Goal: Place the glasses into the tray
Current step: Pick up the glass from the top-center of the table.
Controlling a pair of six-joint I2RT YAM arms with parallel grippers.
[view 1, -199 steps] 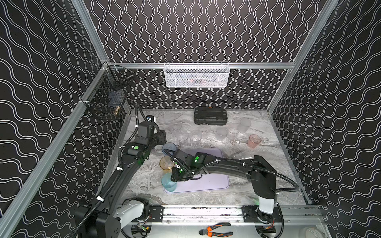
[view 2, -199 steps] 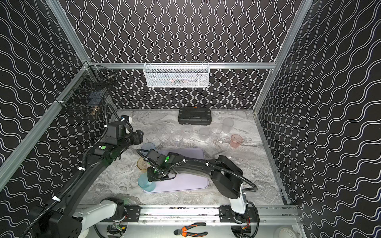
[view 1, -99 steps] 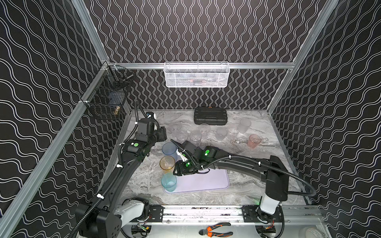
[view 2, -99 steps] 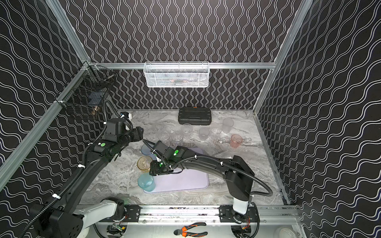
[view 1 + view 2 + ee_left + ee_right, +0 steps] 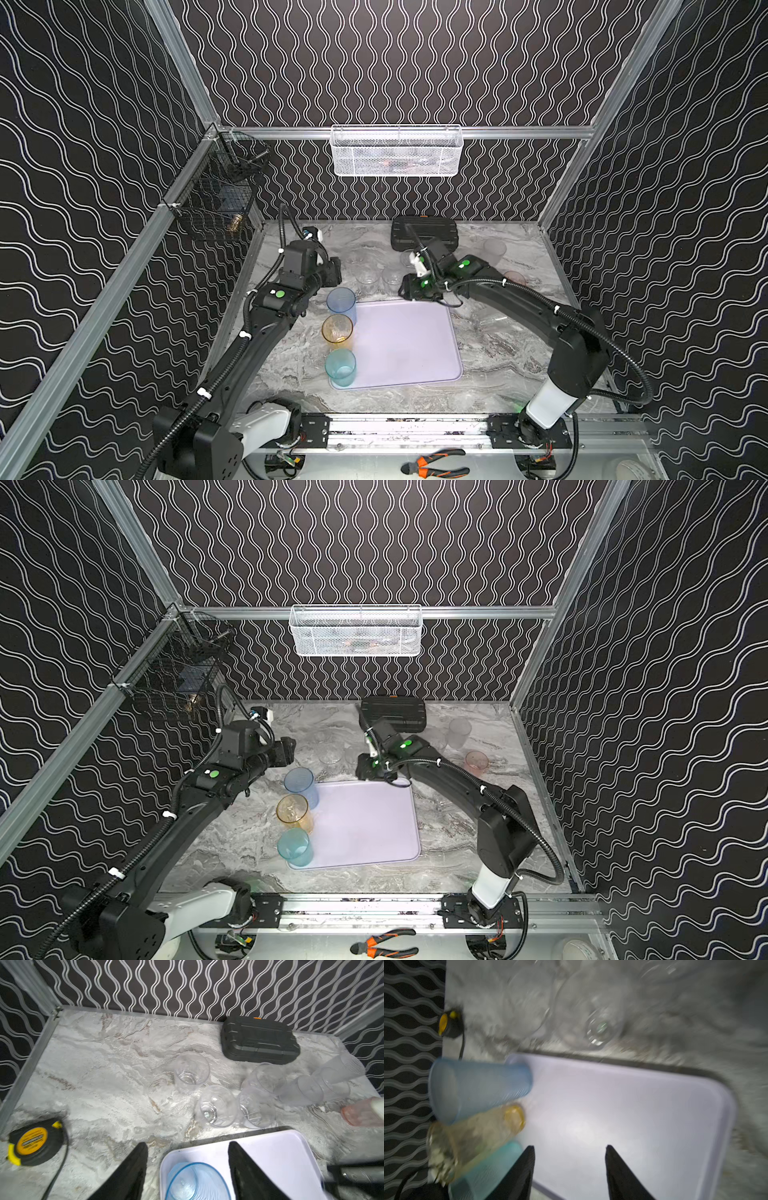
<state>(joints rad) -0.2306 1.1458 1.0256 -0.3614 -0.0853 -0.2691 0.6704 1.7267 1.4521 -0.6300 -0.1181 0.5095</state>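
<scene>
The clear glass [image 5: 264,1078] nearest the black case is upright with its rim free, so my right gripper's open fingers should keep reaching until they straddle that rim and close.
The lilac tray [image 5: 409,345] lies mid-table. Along its left edge stand three glasses: blue [image 5: 341,302], amber [image 5: 337,331] and teal [image 5: 340,366]. My left gripper [image 5: 332,275] hovers just behind the blue glass [image 5: 197,1182], open, touching nothing. My right gripper [image 5: 409,289] hangs over the tray's far edge [image 5: 633,1115], open and empty. Small clear glasses [image 5: 368,276] [image 5: 216,1105] are grouped behind the tray. A frosted glass [image 5: 459,733] and a pink one [image 5: 476,762] stand at the back right.
A black ribbed case [image 5: 424,232] sits at the back wall, under a white mesh basket [image 5: 397,151]. A black wire basket [image 5: 216,203] hangs on the left wall. A yellow tape measure [image 5: 33,1142] lies at the left. Pliers [image 5: 434,467] rest below the front rail.
My right gripper opened, left the teal glass standing on the tray's near left corner, and swung back to the tray's far edge. The left arm drew back slightly.
</scene>
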